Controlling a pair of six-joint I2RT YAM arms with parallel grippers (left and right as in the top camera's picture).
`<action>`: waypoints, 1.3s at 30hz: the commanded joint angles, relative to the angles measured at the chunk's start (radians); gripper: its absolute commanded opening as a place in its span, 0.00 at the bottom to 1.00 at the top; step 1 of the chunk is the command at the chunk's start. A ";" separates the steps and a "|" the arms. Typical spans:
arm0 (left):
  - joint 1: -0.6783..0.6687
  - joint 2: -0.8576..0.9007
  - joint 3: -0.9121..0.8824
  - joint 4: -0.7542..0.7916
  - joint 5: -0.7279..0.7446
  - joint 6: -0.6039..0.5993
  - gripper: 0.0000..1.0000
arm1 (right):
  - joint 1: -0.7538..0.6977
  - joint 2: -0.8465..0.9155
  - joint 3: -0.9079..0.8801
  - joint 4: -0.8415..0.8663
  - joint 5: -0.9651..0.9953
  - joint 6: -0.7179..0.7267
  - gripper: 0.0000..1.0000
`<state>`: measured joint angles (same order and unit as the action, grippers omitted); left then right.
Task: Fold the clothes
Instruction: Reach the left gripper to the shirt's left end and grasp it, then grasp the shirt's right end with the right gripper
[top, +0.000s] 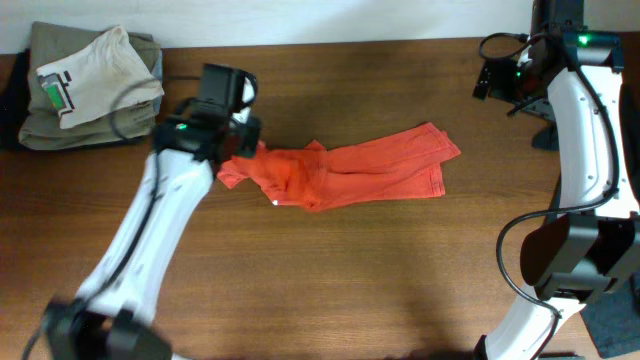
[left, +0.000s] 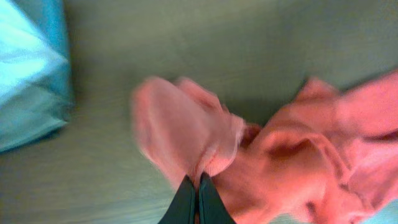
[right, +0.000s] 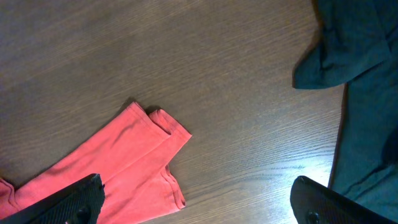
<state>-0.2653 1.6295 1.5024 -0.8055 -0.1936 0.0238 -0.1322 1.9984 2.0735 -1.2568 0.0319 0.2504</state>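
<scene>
The robot's right gripper should take the T-shirt's loose end (top: 437, 146) and stretch it before folding, because the T-shirt lies bunched in a strip (top: 310, 178) with only the left gripper pinching it.
The clothes are one red-orange T-shirt (top: 350, 172), bunched into a long strip across the middle of the table. My left gripper (top: 238, 150) is at the shirt's left end. In the left wrist view this gripper (left: 198, 182) is shut, pinching a raised fold of the red cloth (left: 186, 130) between its dark fingertips. My right gripper (right: 196, 182) hangs open above the table at the far right. Nothing is between its fingers (right: 81, 199), and the shirt's right end (right: 124, 165) lies below its left finger. No lettering shows.
A pile of folded pieces sits at the back left: a white tee with a green-and-black mark (top: 95, 75) on olive cloth (top: 60, 130). A dark garment (right: 348, 56) lies near the table's right edge. The right arm's white links (top: 585, 150) stand along the right side.
</scene>
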 joint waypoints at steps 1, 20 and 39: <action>0.014 -0.160 0.043 -0.064 -0.122 -0.071 0.01 | 0.000 0.005 -0.007 0.000 0.002 -0.007 0.99; 0.107 -0.124 0.017 -0.341 -0.170 -0.227 0.01 | 0.001 0.005 -0.007 0.089 -0.003 -0.006 0.99; 0.309 -0.025 0.017 -0.362 -0.112 -0.289 0.01 | 0.324 0.084 -0.311 0.273 -0.397 -0.021 0.91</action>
<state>0.0406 1.5993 1.5253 -1.1610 -0.3210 -0.2516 0.1303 2.0403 1.8412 -1.0573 -0.3664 0.2321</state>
